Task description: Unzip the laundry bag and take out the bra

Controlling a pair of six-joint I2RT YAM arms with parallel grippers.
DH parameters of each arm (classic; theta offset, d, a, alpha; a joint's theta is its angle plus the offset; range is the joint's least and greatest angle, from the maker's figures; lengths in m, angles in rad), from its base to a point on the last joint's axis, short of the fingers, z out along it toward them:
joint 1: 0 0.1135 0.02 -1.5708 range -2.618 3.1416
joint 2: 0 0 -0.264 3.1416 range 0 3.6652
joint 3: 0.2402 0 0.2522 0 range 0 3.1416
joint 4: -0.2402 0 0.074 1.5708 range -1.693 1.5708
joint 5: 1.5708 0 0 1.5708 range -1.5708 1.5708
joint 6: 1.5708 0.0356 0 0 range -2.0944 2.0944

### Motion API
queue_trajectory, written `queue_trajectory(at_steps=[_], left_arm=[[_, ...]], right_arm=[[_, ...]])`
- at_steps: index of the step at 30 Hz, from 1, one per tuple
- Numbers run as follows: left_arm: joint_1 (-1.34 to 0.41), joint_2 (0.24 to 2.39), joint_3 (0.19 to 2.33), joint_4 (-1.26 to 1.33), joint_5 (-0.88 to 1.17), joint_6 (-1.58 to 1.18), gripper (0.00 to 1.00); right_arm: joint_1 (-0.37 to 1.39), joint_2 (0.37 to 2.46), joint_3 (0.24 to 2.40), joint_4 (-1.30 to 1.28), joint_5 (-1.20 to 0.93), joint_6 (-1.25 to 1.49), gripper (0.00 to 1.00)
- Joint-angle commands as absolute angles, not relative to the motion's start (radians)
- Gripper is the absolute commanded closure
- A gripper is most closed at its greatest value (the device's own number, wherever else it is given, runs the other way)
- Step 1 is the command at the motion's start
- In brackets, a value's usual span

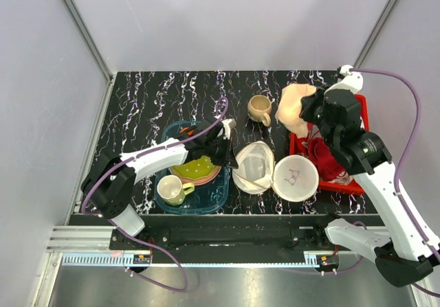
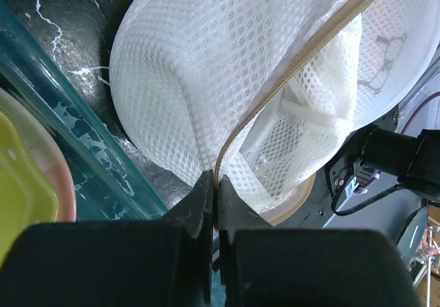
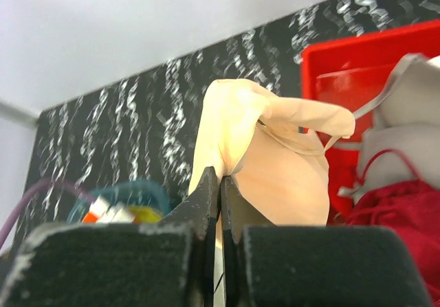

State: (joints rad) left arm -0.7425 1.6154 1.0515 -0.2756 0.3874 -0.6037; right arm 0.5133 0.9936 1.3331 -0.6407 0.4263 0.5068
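The peach-orange bra (image 1: 293, 108) hangs clear of the laundry bag, so my right gripper continues to move toward the red tray (image 1: 319, 154) and lets go of the bra inside the tray.
The laundry bag (image 1: 275, 171) lies open on the table, its two off-white halves spread side by side, the right half showing a small black drawing. My left gripper (image 1: 230, 157) is shut on the bag's tan zipper edge (image 2: 237, 139) at the left half; white mesh (image 2: 206, 66) fills the left wrist view. My right gripper (image 1: 311, 108) is shut on the peach-orange bra (image 1: 294, 106) and holds it in the air, away from the bag, beside the red tray. In the right wrist view the bra (image 3: 275, 163) hangs from the shut jaws.
A red tray (image 1: 361, 115) at the right holds a red garment (image 1: 323, 157) and a grey-beige bra (image 3: 405, 135). A teal bin (image 1: 213, 198) at the left holds plates (image 1: 196, 169) and a yellow-green cup (image 1: 170, 190). A tan mug (image 1: 260, 109) stands behind the bag.
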Motion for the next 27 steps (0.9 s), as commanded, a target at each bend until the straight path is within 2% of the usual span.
queue_trajectory(at_steps=[1, 5, 11, 18, 22, 23, 24, 25, 27], left_arm=[[-0.741, 1.545, 1.039, -0.244, 0.377, -0.606, 1.00], [-0.741, 1.534, 1.028, -0.241, 0.380, -0.607, 1.00], [-0.741, 1.513, 1.016, -0.239, 0.380, -0.609, 1.00], [-0.741, 1.503, 0.997, -0.226, 0.387, -0.620, 1.00], [-0.741, 1.503, 0.982, -0.215, 0.397, -0.623, 1.00], [-0.741, 1.500, 0.979, -0.215, 0.399, -0.623, 1.00], [-0.742, 1.499, 0.977, -0.216, 0.396, -0.623, 1.00], [-0.742, 1.496, 0.977, -0.216, 0.390, -0.623, 1.00], [-0.741, 1.490, 0.968, -0.203, 0.385, -0.623, 1.00]], right_arm=[[0.407, 1.037, 1.427, -0.574, 0.519, 0.437, 1.00], [0.267, 1.042, 1.407, -0.523, 0.523, 0.424, 1.00], [0.195, 1.109, 1.296, -0.471, 0.653, 0.382, 1.00], [0.107, 1.313, 1.041, -0.356, 0.607, 0.448, 1.00], [0.091, 1.436, 1.017, -0.365, 0.638, 0.506, 0.98], [0.089, 1.443, 1.022, -0.385, 0.646, 0.529, 0.93], [0.089, 1.437, 1.031, -0.400, 0.669, 0.543, 0.79], [0.089, 1.424, 1.032, -0.414, 0.672, 0.543, 0.53], [0.089, 1.367, 1.043, -0.414, 0.635, 0.531, 0.43]])
